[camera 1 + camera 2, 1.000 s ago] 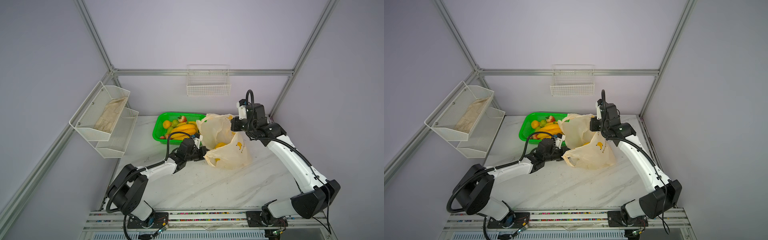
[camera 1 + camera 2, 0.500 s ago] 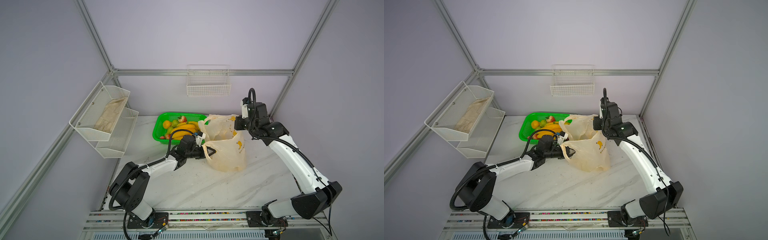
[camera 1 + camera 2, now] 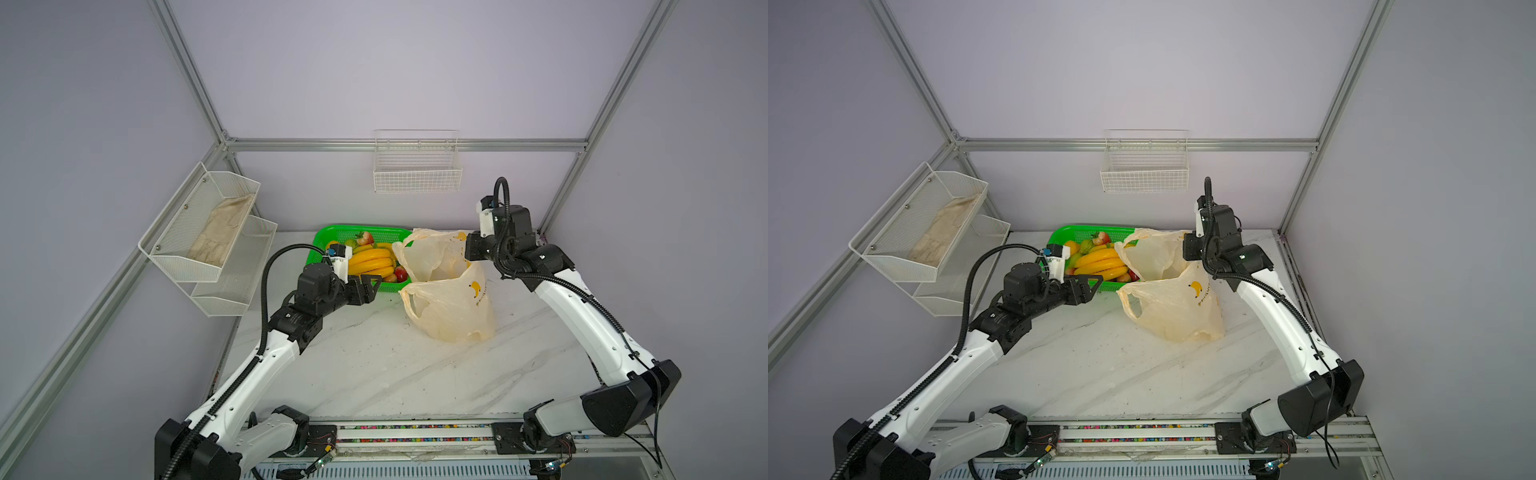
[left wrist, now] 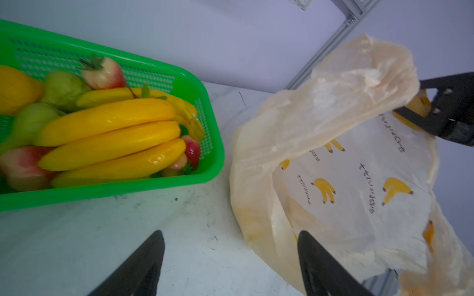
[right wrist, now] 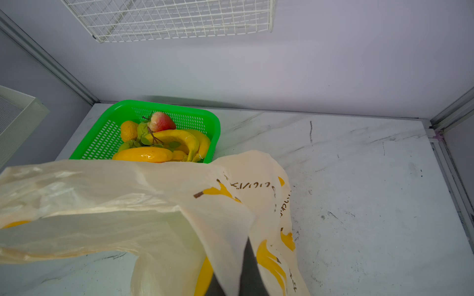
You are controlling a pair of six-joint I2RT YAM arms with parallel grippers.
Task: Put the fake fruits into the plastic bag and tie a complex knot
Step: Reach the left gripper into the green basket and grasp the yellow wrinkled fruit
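The round yellow fruit (image 3: 1072, 247) is uncovered near the green basket's corner (image 3: 1061, 233), so I keep moving my left gripper toward it until the open fingers are on either side of it.
The cream plastic bag (image 3: 449, 303) (image 3: 1171, 303) stands on the marble table with its mouth wide open. My right gripper (image 3: 469, 253) (image 5: 246, 269) is shut on the bag's far rim and holds it up. Left of the bag, my left gripper (image 3: 372, 284) (image 4: 230, 235) hangs open over bare table, one finger just beside the bag's (image 4: 346, 166) near wall. The fake fruits lie in the green basket (image 3: 332, 235): a banana bunch (image 3: 372, 261) (image 4: 110, 138), red-pink apples (image 4: 104, 73) and green pears (image 4: 61, 87). No knot is in view.
A white mesh shelf with a beige cloth (image 3: 220, 232) hangs on the left wall. A wire basket (image 3: 415, 170) hangs on the back wall. The green basket (image 4: 102, 192) stands just left of the bag at the back of the table.
My left gripper opened, let go of the bag's near rim and drew back to the left. The bag settled upright, still held by the right gripper, which shifted slightly right.
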